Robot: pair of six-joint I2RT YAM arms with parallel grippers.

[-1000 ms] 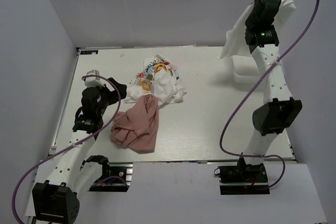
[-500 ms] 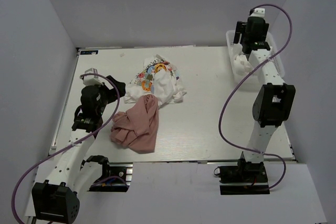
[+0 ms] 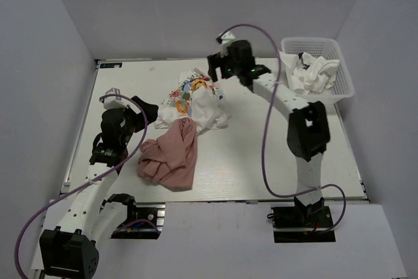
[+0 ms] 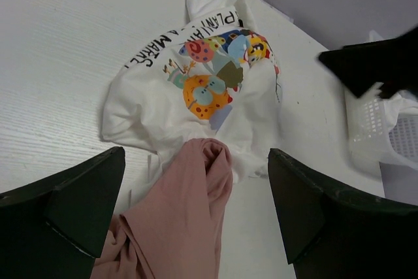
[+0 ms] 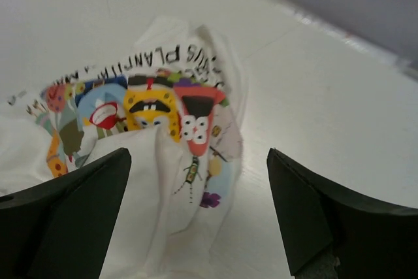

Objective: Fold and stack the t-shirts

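My right gripper should keep going down to the fold and close there, because the printed t-shirt's raised white fold is clear of the pink t-shirt.
A white t-shirt with a multicoloured print lies crumpled at mid-table, its lettering showing in the left wrist view and the right wrist view. A dusty pink t-shirt lies bunched just in front of it, touching it. My left gripper is open beside the pink shirt's left side, the pink cloth lying between and below its fingers. My right gripper hovers open over the printed shirt's far right edge, holding nothing.
A white lattice basket stands at the far right corner with white cloth heaped in it; its wall shows in the left wrist view. Grey walls close in the table on three sides. The right arm's cable loops over the table's right half.
The right arm lowered the white cloth it held high into the basket, let go, then swung left to above the printed shirt. The left arm hardly moved.
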